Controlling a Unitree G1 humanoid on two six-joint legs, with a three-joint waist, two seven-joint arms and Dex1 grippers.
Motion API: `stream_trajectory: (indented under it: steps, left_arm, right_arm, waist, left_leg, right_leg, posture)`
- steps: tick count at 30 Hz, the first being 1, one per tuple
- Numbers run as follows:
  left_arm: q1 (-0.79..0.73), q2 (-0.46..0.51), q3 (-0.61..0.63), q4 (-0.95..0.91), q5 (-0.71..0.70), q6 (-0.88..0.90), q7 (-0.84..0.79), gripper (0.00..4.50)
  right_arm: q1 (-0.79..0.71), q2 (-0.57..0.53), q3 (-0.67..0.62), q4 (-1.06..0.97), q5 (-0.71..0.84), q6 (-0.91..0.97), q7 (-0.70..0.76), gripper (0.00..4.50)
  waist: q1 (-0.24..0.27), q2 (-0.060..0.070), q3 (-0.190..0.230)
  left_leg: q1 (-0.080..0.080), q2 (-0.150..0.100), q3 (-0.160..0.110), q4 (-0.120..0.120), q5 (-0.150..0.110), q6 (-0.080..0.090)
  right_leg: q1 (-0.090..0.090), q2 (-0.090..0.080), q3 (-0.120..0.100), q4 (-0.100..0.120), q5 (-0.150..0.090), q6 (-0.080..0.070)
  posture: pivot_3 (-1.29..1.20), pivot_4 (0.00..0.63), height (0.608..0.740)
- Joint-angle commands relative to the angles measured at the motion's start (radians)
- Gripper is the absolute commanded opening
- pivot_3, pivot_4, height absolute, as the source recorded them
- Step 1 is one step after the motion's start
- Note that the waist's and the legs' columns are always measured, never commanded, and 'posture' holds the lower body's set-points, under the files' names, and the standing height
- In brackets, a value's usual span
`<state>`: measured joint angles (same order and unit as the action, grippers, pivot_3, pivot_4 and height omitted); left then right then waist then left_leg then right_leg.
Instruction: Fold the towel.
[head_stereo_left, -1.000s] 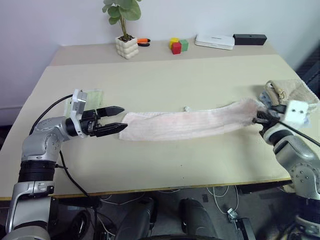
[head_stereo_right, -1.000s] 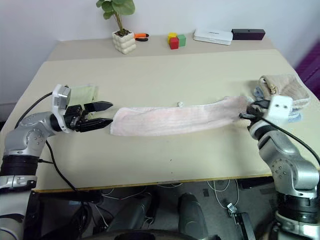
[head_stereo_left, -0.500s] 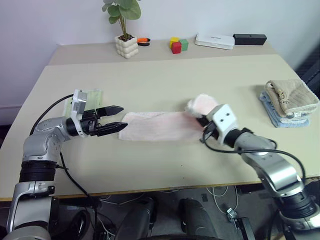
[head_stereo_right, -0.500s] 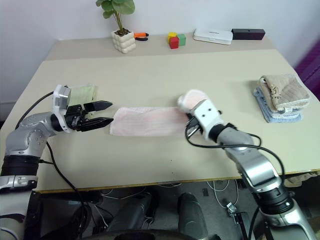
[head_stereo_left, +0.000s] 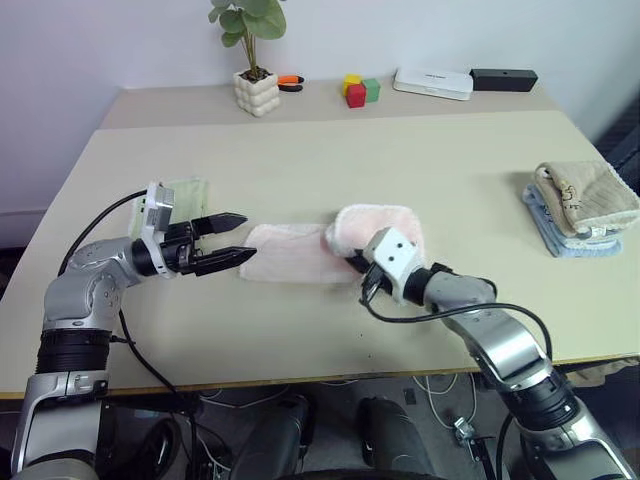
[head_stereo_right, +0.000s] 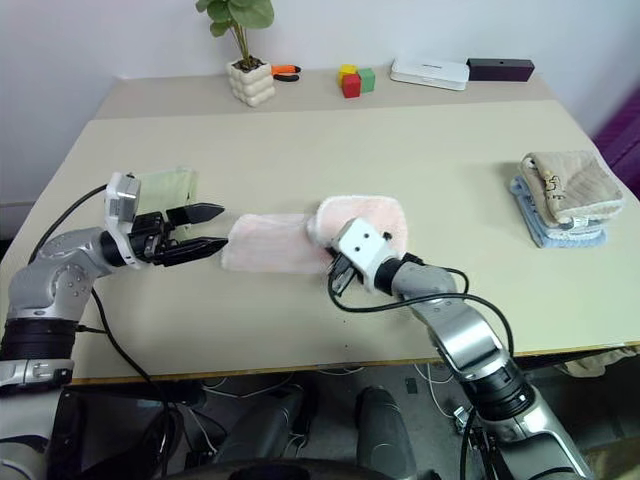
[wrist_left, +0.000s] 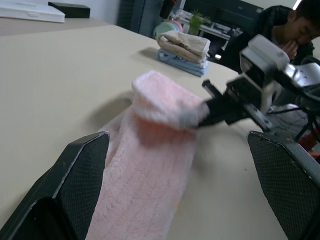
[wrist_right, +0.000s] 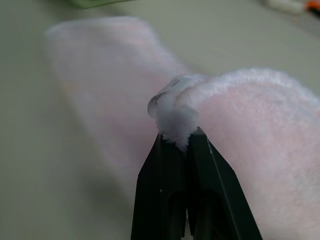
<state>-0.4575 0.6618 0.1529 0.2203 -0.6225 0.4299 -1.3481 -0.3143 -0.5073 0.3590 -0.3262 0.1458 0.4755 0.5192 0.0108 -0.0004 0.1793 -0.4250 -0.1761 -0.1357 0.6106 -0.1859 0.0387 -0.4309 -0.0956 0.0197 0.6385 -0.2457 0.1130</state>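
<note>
The pale pink towel's loose end (head_stereo_left: 266, 252) lies thin beyond the towel's fold (head_stereo_left: 334, 236), so it should bend up when I lift it, while the towel's doubled part stays down.
The pale pink towel (head_stereo_left: 285, 262) lies along the middle of the table. Its right part is doubled back over itself in a raised fold (head_stereo_left: 385, 222). My right gripper (head_stereo_left: 352, 263) is shut on the towel's white edge and holds it just above the lower layer; the right wrist view shows the black fingers (wrist_right: 200, 190) pinching that edge (wrist_right: 175, 117). My left gripper (head_stereo_left: 247, 236) stands open and level at the towel's left end, one finger on each side of its corner, gripping nothing. In the left wrist view the towel (wrist_left: 150, 170) runs away toward the right gripper (wrist_left: 212, 107).
A light green cloth (head_stereo_left: 186, 192) lies behind my left gripper. A stack of folded cloths (head_stereo_left: 580, 205) sits at the right edge. Along the back stand a potted plant (head_stereo_left: 254, 90), coloured blocks (head_stereo_left: 356, 91), a white box (head_stereo_left: 432, 83) and a black box (head_stereo_left: 503, 79). A person (wrist_left: 295, 30) sits beyond the table.
My right gripper has carried the towel's right end far to the left, doubling the towel over itself. My left gripper has stayed open in the same place.
</note>
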Motion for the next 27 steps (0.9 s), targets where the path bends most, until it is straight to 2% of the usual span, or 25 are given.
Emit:
stream_trajectory:
  steps: [1, 3, 7, 9, 10, 12, 14, 16, 19, 22, 25, 27]
  left_arm:
    - [0.001, 0.008, 0.029, -0.030, -0.016, -0.008, 0.000, 4.50]
    - [0.000, 0.006, 0.025, -0.032, -0.015, -0.006, 0.001, 4.50]
    - [-0.003, 0.003, 0.023, -0.029, -0.017, -0.005, 0.001, 4.50]
    - [-0.004, 0.000, 0.019, -0.029, -0.011, -0.011, 0.004, 4.50]
    - [-0.004, -0.001, 0.017, -0.029, -0.012, -0.008, 0.003, 4.50]
    - [-0.006, -0.002, 0.016, -0.030, -0.015, -0.003, 0.003, 4.50]
    - [-0.008, -0.004, 0.015, -0.030, -0.013, -0.003, 0.004, 4.50]
    - [-0.011, -0.005, 0.015, -0.028, -0.012, -0.004, 0.003, 4.50]
    - [-0.014, -0.008, 0.014, -0.022, -0.011, -0.007, 0.001, 4.50]
    - [-0.013, -0.011, 0.014, -0.019, -0.010, -0.005, 0.003, 4.50]
    - [0.004, -0.021, 0.025, -0.052, -0.040, 0.030, 0.019, 4.50]
    - [0.089, -0.036, 0.030, -0.165, -0.114, 0.125, 0.049, 4.50]
  right_arm:
    - [-0.014, 0.018, -0.022, -0.003, -0.011, -0.018, 0.016, 0.55]
    - [-0.016, 0.025, -0.034, -0.011, -0.001, -0.015, 0.032, 1.28]
    - [-0.022, 0.016, -0.096, -0.008, -0.002, -0.022, 0.034, 3.33]
    - [-0.024, 0.035, -0.144, -0.029, 0.064, 0.014, 0.055, 4.30]
    - [-0.028, 0.045, -0.173, -0.055, 0.116, 0.038, 0.075, 4.41]
    - [-0.039, 0.067, -0.255, -0.112, 0.253, 0.050, 0.125, 4.41]
    - [-0.075, 0.115, -0.375, -0.118, 0.402, 0.112, 0.095, 4.41]
    - [-0.095, 0.127, -0.439, -0.113, 0.482, 0.146, 0.092, 4.41]
    - [-0.134, 0.178, -0.501, -0.057, 0.530, 0.175, 0.006, 4.41]
    - [-0.145, 0.173, -0.469, 0.029, 0.415, 0.118, -0.035, 3.56]
    - [-0.135, 0.206, -0.447, 0.096, 0.346, 0.057, -0.082, 2.10]
    - [-0.097, 0.246, -0.409, 0.144, 0.304, -0.004, -0.084, 1.12]
  waist:
    - [0.000, 0.000, 0.000]
    - [0.001, 0.000, 0.000]
    - [0.001, 0.000, 0.000]
    - [0.001, 0.000, 0.000]
    - [0.001, 0.000, 0.000]
    - [0.001, 0.000, 0.000]
    - [-0.002, 0.000, 0.000]
    - [-0.002, 0.000, 0.000]
    - [0.000, 0.000, 0.000]
    - [0.000, 0.000, 0.000]
    - [-0.001, 0.000, 0.000]
    - [-0.006, 0.000, 0.000]
  left_leg:
    - [0.000, 0.000, 0.000, 0.000, 0.000, 0.000]
    - [0.000, 0.000, 0.000, 0.000, 0.000, 0.000]
    - [0.000, 0.000, 0.000, 0.000, 0.000, 0.000]
    - [0.000, 0.000, 0.000, 0.000, 0.000, 0.000]
    - [0.000, 0.000, 0.000, 0.000, 0.000, 0.000]
    - [0.000, 0.000, 0.000, 0.000, 0.000, 0.000]
    - [0.000, 0.000, 0.000, 0.000, 0.000, 0.000]
    - [0.000, 0.000, 0.000, 0.000, 0.000, 0.000]
    - [0.000, 0.000, 0.000, 0.000, 0.000, 0.000]
    - [0.000, 0.000, -0.001, -0.001, 0.000, 0.000]
    - [0.000, 0.000, 0.000, -0.001, 0.000, 0.000]
    - [0.000, 0.000, 0.000, -0.001, 0.000, 0.000]
  right_leg:
    - [0.000, 0.000, 0.000, 0.000, 0.000, 0.000]
    - [0.000, 0.000, 0.000, 0.000, 0.000, 0.000]
    - [0.000, 0.000, 0.000, 0.000, 0.000, 0.000]
    - [0.000, 0.000, 0.000, 0.000, 0.000, 0.000]
    - [0.000, 0.000, 0.000, 0.000, 0.000, 0.000]
    - [0.001, 0.000, 0.000, 0.000, 0.000, 0.000]
    - [0.001, 0.000, 0.000, 0.000, 0.000, 0.000]
    - [0.001, 0.000, 0.000, 0.000, 0.000, 0.000]
    - [0.001, 0.000, 0.000, 0.000, 0.000, 0.000]
    - [0.000, 0.000, 0.000, 0.000, 0.000, 0.000]
    - [-0.002, 0.000, 0.000, 0.000, 0.000, 0.000]
    - [-0.003, 0.000, 0.000, 0.001, 0.001, 0.000]
  posture:
    - [0.00, 0.150, 0.740]
    - [0.00, 0.150, 0.740]
    - [0.00, 0.150, 0.740]
    - [0.00, 0.150, 0.740]
    - [0.00, 0.150, 0.740]
    - [0.00, 0.150, 0.740]
    - [0.00, 0.150, 0.740]
    - [0.00, 0.150, 0.740]
    - [0.00, 0.150, 0.740]
    - [0.00, 0.150, 0.740]
    - [0.00, 0.150, 0.740]
    - [0.00, 0.150, 0.740]
